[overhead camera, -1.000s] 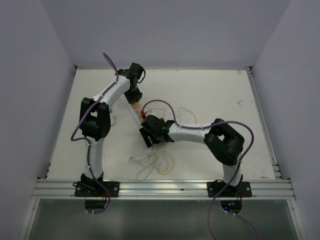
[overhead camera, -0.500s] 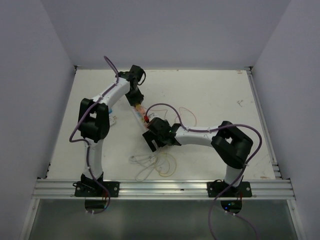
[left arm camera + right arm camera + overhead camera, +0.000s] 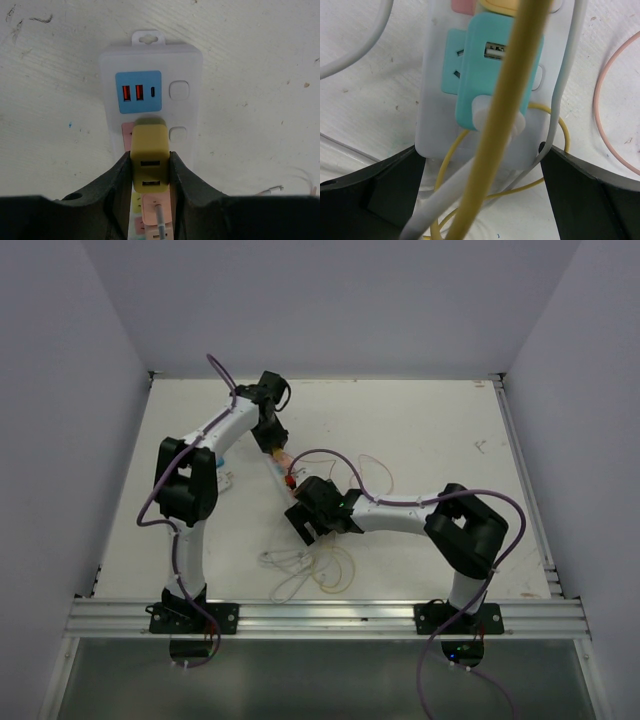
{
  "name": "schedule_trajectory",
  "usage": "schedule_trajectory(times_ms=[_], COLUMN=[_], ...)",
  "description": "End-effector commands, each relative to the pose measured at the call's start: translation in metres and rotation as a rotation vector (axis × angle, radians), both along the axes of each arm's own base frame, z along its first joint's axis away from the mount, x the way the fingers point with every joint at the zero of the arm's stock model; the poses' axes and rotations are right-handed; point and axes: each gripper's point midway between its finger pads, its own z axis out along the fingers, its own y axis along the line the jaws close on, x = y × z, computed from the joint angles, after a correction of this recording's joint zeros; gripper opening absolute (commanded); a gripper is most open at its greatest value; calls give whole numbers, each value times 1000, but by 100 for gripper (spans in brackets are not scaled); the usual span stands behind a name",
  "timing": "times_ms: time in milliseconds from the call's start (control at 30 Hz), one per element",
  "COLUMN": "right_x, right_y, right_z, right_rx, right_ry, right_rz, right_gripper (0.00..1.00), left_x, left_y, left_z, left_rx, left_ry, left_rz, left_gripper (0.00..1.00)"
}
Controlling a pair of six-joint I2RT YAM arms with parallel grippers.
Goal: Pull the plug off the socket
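Observation:
I need to back my right gripper off and close it on the socket's sides (image 3: pixel 433 60) next to the teal plug before the pull, because its fingers touch only the socket's end (image 3: pixel 527 150).
The socket is a long white power strip (image 3: pixel 186 65) lying on the table, with a blue USB face (image 3: pixel 138 92) at its far end. A yellow plug (image 3: pixel 149 145) stands in it. My left gripper (image 3: pixel 149 159) is shut on the yellow plug's two sides. Just behind it sits a pink plug (image 3: pixel 157 207) with a white cable. In the right wrist view the strip's other end (image 3: pixel 432 100) lies between my right gripper's (image 3: pixel 480 150) fingers, which are wide open and don't grip it. A teal plug (image 3: pixel 490 85) with a white cable (image 3: pixel 505 125) sits there. From above, the strip (image 3: pixel 281 468) runs between both grippers.
Loose white and yellow cables (image 3: pixel 310 565) coil on the table in front of the right gripper. A thin pink cable (image 3: pixel 605 100) loops to the right of the strip. A white cord (image 3: pixel 565 90) runs along the strip's right side. Walls enclose the table.
The right gripper has shifted a little to the front and to the right, its elbow swinging right. The left arm has barely moved.

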Motion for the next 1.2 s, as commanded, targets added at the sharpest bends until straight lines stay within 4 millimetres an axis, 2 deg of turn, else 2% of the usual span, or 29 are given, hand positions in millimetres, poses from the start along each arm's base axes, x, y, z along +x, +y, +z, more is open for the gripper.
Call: schedule_trajectory(times_ms=[0,333,367,467,667,867,1167], right_x=[-4,12,15,15,18,17,25], right_y=[-40,-33,-30,-34,-38,-27,-4], right_z=[-26,-14,-7,-1,26,44,44], right_rx=[-186,-2,29,44,77,167,220], right_ry=[4,-18,-36,-60,-106,-125,-144], right_rz=[3,-119,-128,-143,-134,-104,-45], right_gripper=[99,99,99,99,99,99,99], left_x=[-1,18,20,25,28,27,24], left_y=[-15,-6,-5,-1,3,5,0], left_z=[22,35,36,42,39,32,23], left_rx=[-74,-74,-72,-70,-60,-56,-85], left_ry=[-40,-80,-80,-98,-94,-79,-58], left_rz=[-10,18,20,31,38,39,33], left_gripper=[0,0,0,0,0,0,0])
